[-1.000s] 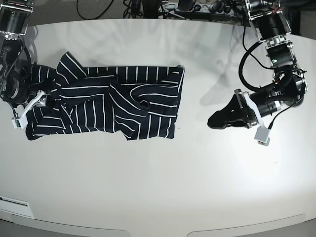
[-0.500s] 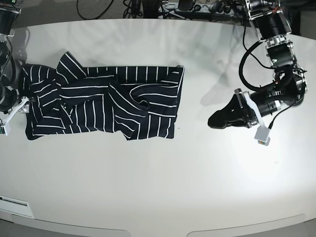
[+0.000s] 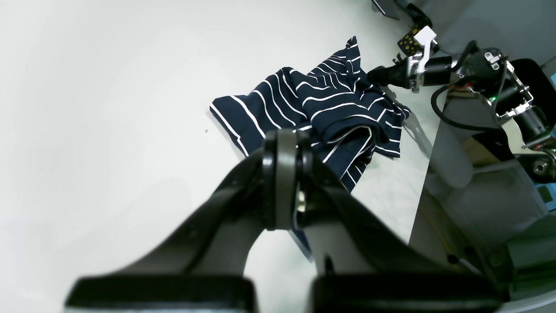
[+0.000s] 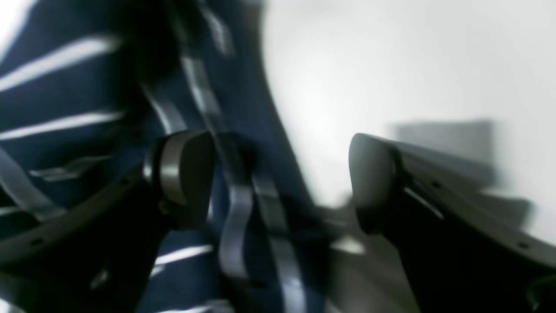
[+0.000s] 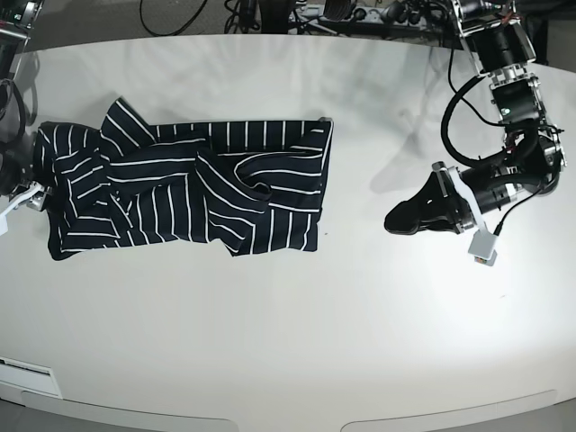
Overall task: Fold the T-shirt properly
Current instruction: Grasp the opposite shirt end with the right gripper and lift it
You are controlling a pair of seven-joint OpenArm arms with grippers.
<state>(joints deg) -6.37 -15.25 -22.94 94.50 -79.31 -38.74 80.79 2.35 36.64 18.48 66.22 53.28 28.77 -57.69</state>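
The robot's right gripper should take hold of the T-shirt's near end, raise it clear and spread it out before folding, because the T-shirt's middle is bunched up in loose folds.
The T-shirt, dark navy with thin white stripes, lies rumpled and partly folded on the left half of the white table. A sleeve sticks up at its far left corner. My right gripper is at the view's left edge, beside the shirt's left end. In the blurred right wrist view its fingers stand open, with the shirt's striped edge beneath them. My left gripper hovers right of the shirt, shut and empty. The left wrist view shows its closed tips with the T-shirt beyond.
Cables and equipment lie behind the table's far edge. A white label sits at the front left rim. In the left wrist view the table's edge runs past the shirt, with the right arm above it.
My right arm has drawn back to the left, off the shirt's left end, which is now uncovered and lies slightly shifted. The left arm has barely moved.
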